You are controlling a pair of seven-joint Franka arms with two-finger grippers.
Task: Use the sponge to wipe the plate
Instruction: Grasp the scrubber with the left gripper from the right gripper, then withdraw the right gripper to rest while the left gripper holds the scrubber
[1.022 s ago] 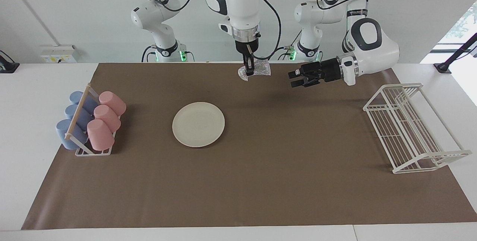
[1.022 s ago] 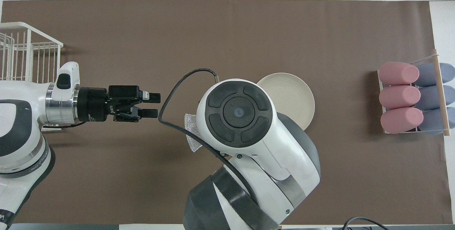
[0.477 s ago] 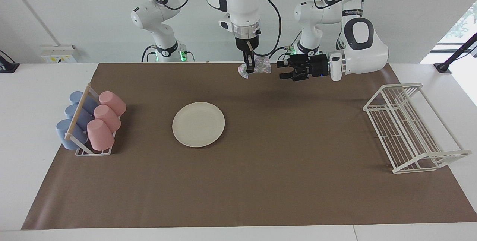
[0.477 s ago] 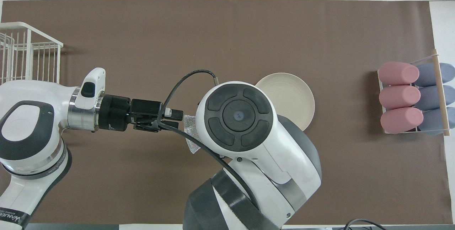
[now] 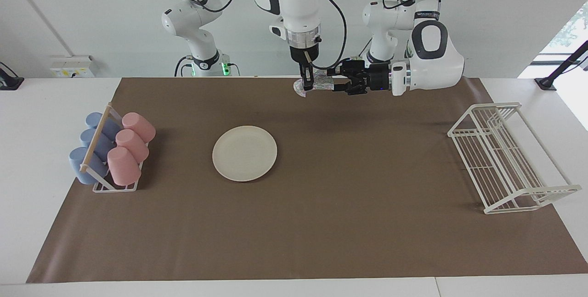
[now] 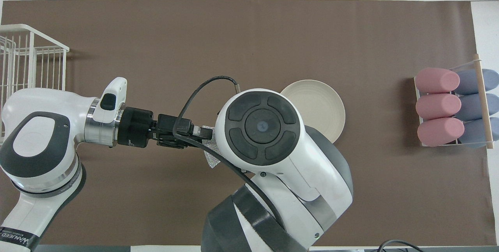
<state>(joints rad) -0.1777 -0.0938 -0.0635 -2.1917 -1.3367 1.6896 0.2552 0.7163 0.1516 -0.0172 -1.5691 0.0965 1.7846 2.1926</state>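
Note:
The crisp corner [image 6: 211, 161] sticks out next to the robot's left gripper, so I expect the silvery mesh sponge [image 6: 211, 145] to stay spread out when the robot pulls it away by one edge.
The cream-white plate [image 5: 244, 153] lies flat on the brown mat, partly covered by my right arm in the overhead view [image 6: 321, 102]. My right gripper [image 5: 307, 86] points straight down, shut on the silvery mesh sponge [image 5: 323, 84], and holds it up over the middle of the mat. In the overhead view only a corner of the sponge [image 6: 212, 159] shows under the right arm. My left gripper [image 5: 332, 81] lies level and open, its fingertips at the free end of the sponge; it also shows in the overhead view [image 6: 206, 136].
A holder with pink and blue cups [image 5: 112, 152] stands toward the right arm's end of the table. A white wire rack [image 5: 505, 157] stands toward the left arm's end. The brown mat [image 5: 349, 223] covers most of the table.
My left gripper has swung up and across toward the right gripper, from well apart to reaching the sponge's free end. The right gripper has held the sponge nearly still.

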